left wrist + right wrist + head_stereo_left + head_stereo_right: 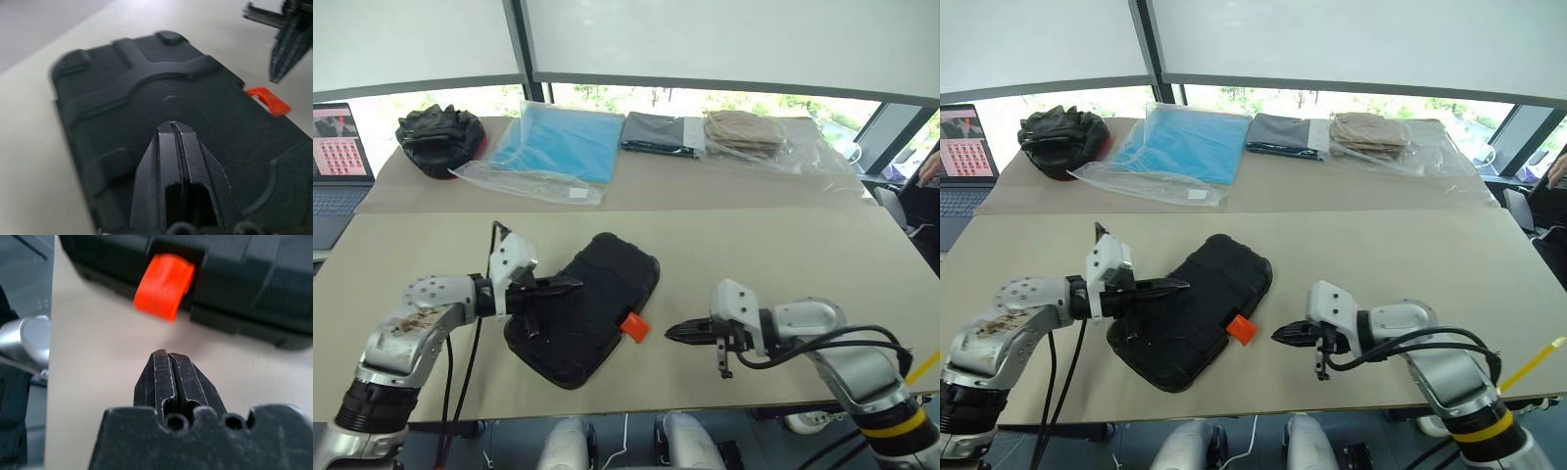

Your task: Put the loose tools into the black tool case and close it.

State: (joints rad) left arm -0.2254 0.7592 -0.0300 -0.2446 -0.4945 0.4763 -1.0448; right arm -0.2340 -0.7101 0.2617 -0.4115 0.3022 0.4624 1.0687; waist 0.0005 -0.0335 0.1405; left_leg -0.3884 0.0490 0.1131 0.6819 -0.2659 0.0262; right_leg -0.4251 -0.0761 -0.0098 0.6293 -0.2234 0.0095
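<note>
Next, I move my right gripper in with fingers shut and press the latch's loose end (156, 308) toward the case, because the orange latch (634, 326) sticks out from the black tool case's side.
The black tool case (592, 308) lies shut on the near table, slanted, with its orange latch (633, 327) sticking out on its right side. My left gripper (570, 284) is shut and empty, its tip hovering over the case's lid (161, 98). My right gripper (673, 332) is also shut and empty, pointing at the latch (164, 285) from a short way to its right, apart from it. The loose tools are out of view.
On the far table lie a lumpy black fabric bundle (438, 139), a blue folded sheet in plastic (558, 145), a dark packet (661, 133) and a tan packet (744, 132). A laptop (337, 162) stands at far left. Bare tabletop surrounds the case.
</note>
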